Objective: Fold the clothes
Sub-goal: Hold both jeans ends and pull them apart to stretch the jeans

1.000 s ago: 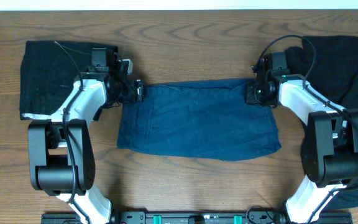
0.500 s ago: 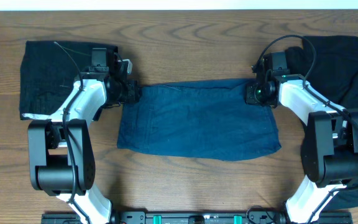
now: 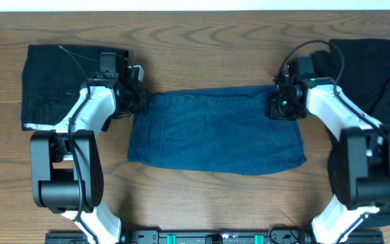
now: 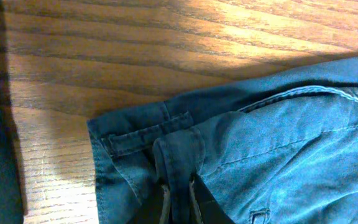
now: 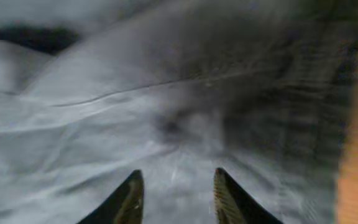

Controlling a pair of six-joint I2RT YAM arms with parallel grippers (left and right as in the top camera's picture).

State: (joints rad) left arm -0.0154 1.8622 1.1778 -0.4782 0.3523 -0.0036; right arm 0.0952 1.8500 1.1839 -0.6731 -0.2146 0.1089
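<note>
Flat cloth (image 5: pixel 176 180) is under my right gripper's fingers, which are short of the leg-hem corner (image 5: pixel 284 43). Next, my right gripper goes outward and pinches that corner before both grippers pull.
A blue denim garment (image 3: pixel 215 132) lies flat across the middle of the table. At its upper left corner my left gripper (image 3: pixel 143 100) is shut on the waistband; in the left wrist view the two fingers (image 4: pixel 165 202) pinch a fold of blue cloth (image 4: pixel 278 137) beside a belt loop. My right gripper (image 3: pixel 281 105) stands just short of the upper right corner. Its fingers (image 5: pixel 131 194) are apart above the blurred fabric (image 5: pixel 135 106), with nothing pinched between them.
A folded black cloth (image 3: pixel 53 85) lies at the far left, just behind the left arm. A loose pile of black clothes (image 3: pixel 378 68) fills the right edge. Bare wooden table (image 3: pixel 202 54) shows behind and in front of the blue garment.
The left gripper has closed on the garment's upper left corner. The right gripper has widened its fingers and shifted slightly near the upper right corner. The garment lies as before.
</note>
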